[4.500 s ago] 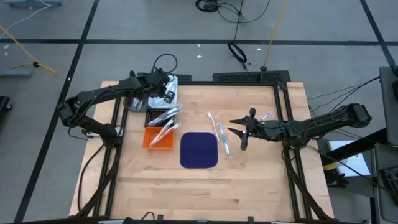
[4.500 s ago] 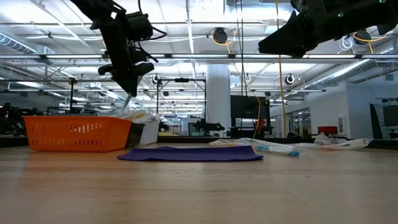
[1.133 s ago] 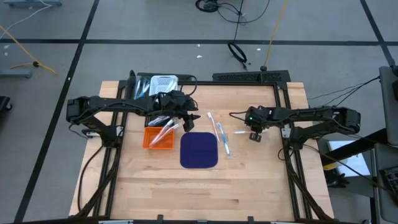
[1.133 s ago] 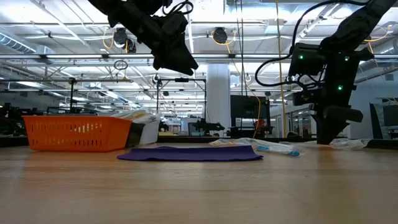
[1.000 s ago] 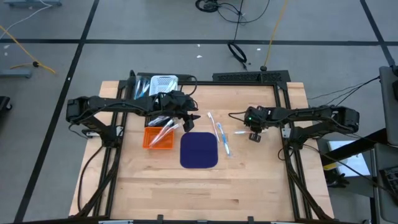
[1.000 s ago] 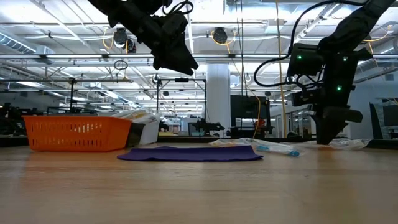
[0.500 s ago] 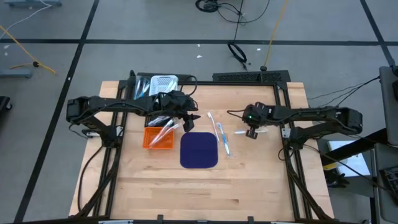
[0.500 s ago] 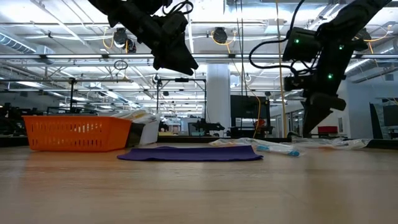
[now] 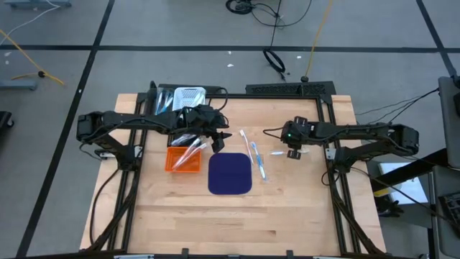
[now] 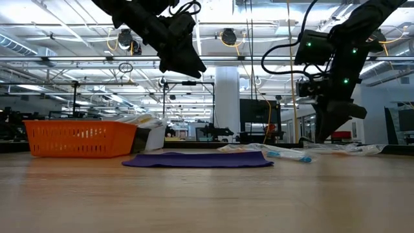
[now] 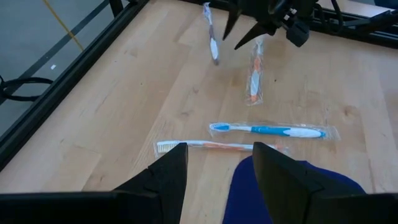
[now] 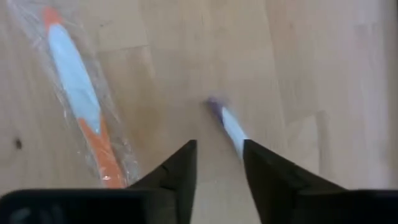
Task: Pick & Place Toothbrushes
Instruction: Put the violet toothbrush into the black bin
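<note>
I should pick up the purple-tipped toothbrush (image 11: 213,45) with my right gripper and pass it to my left gripper, because it lies across the mat from the baskets.
Several toothbrushes lie flat on the wood to the right of the dark blue mat (image 9: 230,173): one with a blue handle (image 11: 267,130), one orange (image 11: 211,146), a wrapped orange one (image 11: 254,71) and a purple-tipped one (image 12: 229,124). More wrapped ones stick out of the orange basket (image 9: 172,162). My left gripper (image 9: 219,137) hangs open above the mat's far left corner. My right gripper (image 9: 291,152) points steeply down, open, just above the purple-tipped toothbrush; its fingers (image 12: 186,165) stand on either side of that one's near end.
A dark basket (image 9: 180,134) and a pale container (image 9: 188,96) stand beyond the orange basket at the far left. A black frame (image 9: 287,89) runs along the table's far and side edges. Bare wood lies between the mat and the near edge.
My right gripper has come down well toward the table and shifted slightly toward the far edge, rolling its wrist somewhat. The toothbrushes on the wood lie where they were.
</note>
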